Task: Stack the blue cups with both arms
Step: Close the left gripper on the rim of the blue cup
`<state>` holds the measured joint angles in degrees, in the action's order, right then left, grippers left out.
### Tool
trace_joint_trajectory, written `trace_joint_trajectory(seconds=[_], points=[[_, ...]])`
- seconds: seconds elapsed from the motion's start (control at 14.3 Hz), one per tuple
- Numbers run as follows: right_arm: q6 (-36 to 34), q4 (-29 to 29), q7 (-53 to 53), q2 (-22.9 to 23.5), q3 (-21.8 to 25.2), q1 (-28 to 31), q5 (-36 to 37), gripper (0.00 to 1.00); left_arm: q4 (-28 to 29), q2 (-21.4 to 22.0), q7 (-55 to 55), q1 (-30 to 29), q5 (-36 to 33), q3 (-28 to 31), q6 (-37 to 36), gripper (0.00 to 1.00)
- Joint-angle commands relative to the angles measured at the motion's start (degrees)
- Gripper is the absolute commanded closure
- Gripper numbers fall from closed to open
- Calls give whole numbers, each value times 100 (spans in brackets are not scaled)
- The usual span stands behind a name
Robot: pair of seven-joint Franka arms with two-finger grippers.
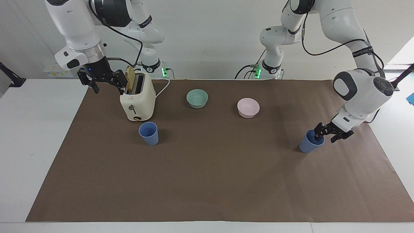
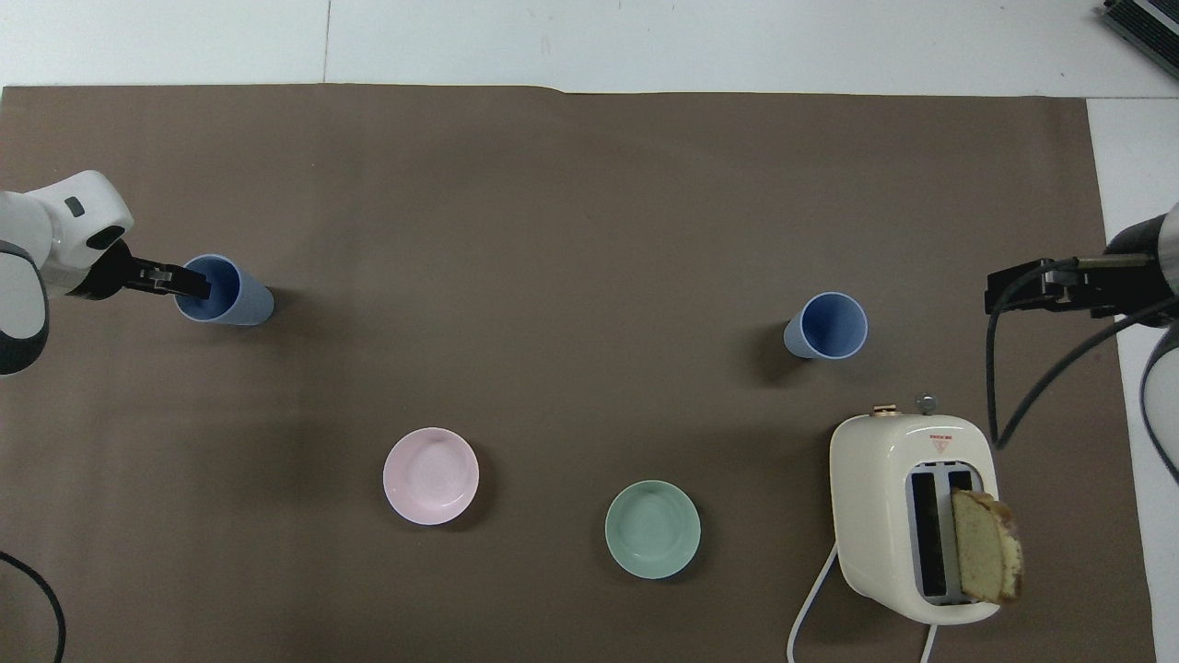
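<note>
The cup (image 2: 825, 327) by the toaster will slide deep into the other one when I lower it, because the blue cups slope in to narrower bases (image 2: 261, 306).
Two blue cups stand upright on the brown mat. One cup (image 1: 309, 144) (image 2: 230, 295) is at the left arm's end. My left gripper (image 1: 326, 137) (image 2: 187, 284) is open and low at this cup's rim, with one finger inside the mouth and the other outside the wall. The other cup (image 1: 148, 133) (image 2: 826, 325) stands just farther from the robots than the toaster. My right gripper (image 1: 104, 82) (image 2: 1006, 290) is open and empty, held in the air beside the toaster over the mat's edge at the right arm's end, where it waits.
A cream toaster (image 1: 137, 100) (image 2: 907, 516) with a bread slice (image 2: 986, 548) sticking up stands near the right arm, its cord trailing toward the robots. A green bowl (image 1: 197, 98) (image 2: 652, 529) and a pink bowl (image 1: 248, 107) (image 2: 431, 476) sit nearer the robots than the cups.
</note>
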<state>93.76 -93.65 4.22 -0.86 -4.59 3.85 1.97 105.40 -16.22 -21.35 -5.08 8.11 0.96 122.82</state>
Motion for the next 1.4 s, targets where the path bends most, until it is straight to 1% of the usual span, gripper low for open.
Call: trace_joint_trajectory(seconds=[0.0,0.28,0.35,0.56,0.63,0.7,0.77,0.98,1.12,1.26,1.33], points=[[116,-163,-97,-134,-15,19,75,0,156,31,-80,-46,147,-44,137,30],[124,-163,-88,-134,-15,10,75,0,271,58,130,7,243,-44,181,38],[133,-163,-88,-126,-15,10,75,0,271,58,148,16,252,-44,172,41],[151,-163,-97,-125,-15,19,66,0,279,66,157,16,252,-35,164,59],[151,-163,-106,-125,-15,19,66,0,279,67,157,16,252,-35,129,68],[151,-163,-97,-125,-15,28,66,0,271,75,149,7,252,-35,85,86],[151,-163,-88,-125,-15,28,66,0,253,75,149,7,252,-35,49,99],[151,-163,-45,-125,-15,19,66,0,192,84,157,24,252,-44,-187,100],[151,-163,-44,-125,-15,19,66,0,104,197,218,121,252,-44,-214,100],[142,-163,-71,-125,-15,28,66,0,-19,382,603,348,226,-35,-284,100],[133,-163,-71,-125,-15,28,66,0,-80,444,962,602,183,-35,-320,100]])
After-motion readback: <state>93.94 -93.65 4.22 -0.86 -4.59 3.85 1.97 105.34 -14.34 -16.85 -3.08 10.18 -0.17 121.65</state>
